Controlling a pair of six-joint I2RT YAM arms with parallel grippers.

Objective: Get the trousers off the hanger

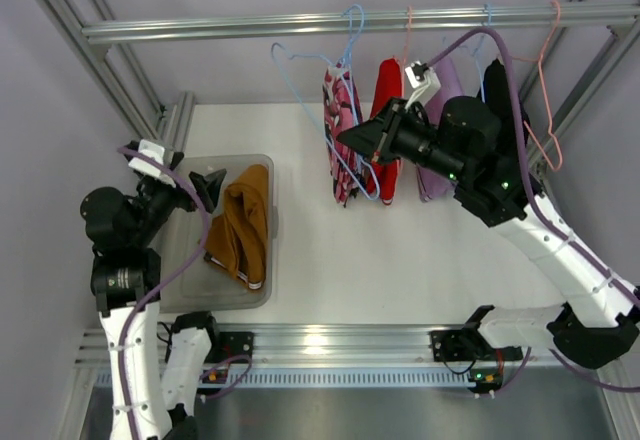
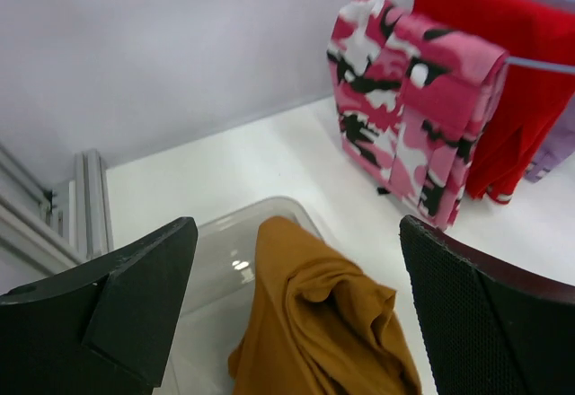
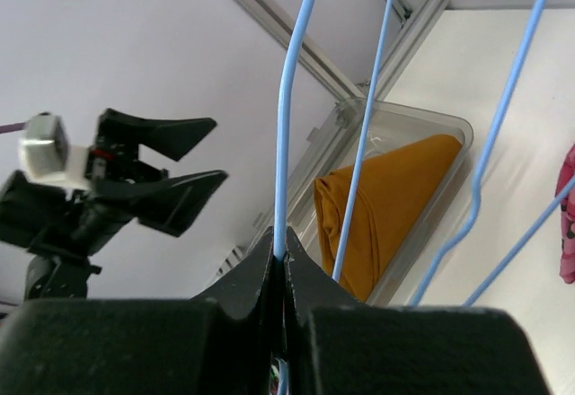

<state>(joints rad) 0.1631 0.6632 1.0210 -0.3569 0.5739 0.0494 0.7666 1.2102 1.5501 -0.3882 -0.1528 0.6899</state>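
Observation:
The light-blue hanger lies at a slant across the pink camouflage garment (image 1: pixel 341 110), so next my right gripper slides the hanger along the rail (image 1: pixel 277 26) toward the bin and sets it straight before opening.
The mustard trousers (image 1: pixel 245 225) lie crumpled in a clear plastic bin (image 1: pixel 190 285) at the left, off the hanger. They also show in the left wrist view (image 2: pixel 314 314) and the right wrist view (image 3: pixel 386 206). My left gripper (image 1: pixel 207 188) is open and empty, well above the bin, its jaws not touching the cloth (image 2: pixel 296 233). My right gripper (image 1: pixel 368 140) is shut on the wire of the bare light-blue hanger (image 1: pixel 300 57), which hangs tilted from the rail. The wire is pinched between the fingertips (image 3: pixel 284 253).
A metal rail (image 1: pixel 250 28) crosses the back. On it hang a pink camouflage garment (image 1: pixel 340 130), a red garment (image 1: pixel 388 120), a lilac garment (image 1: pixel 440 175) and salmon wire hangers (image 1: pixel 545 90). Frame posts stand at both sides.

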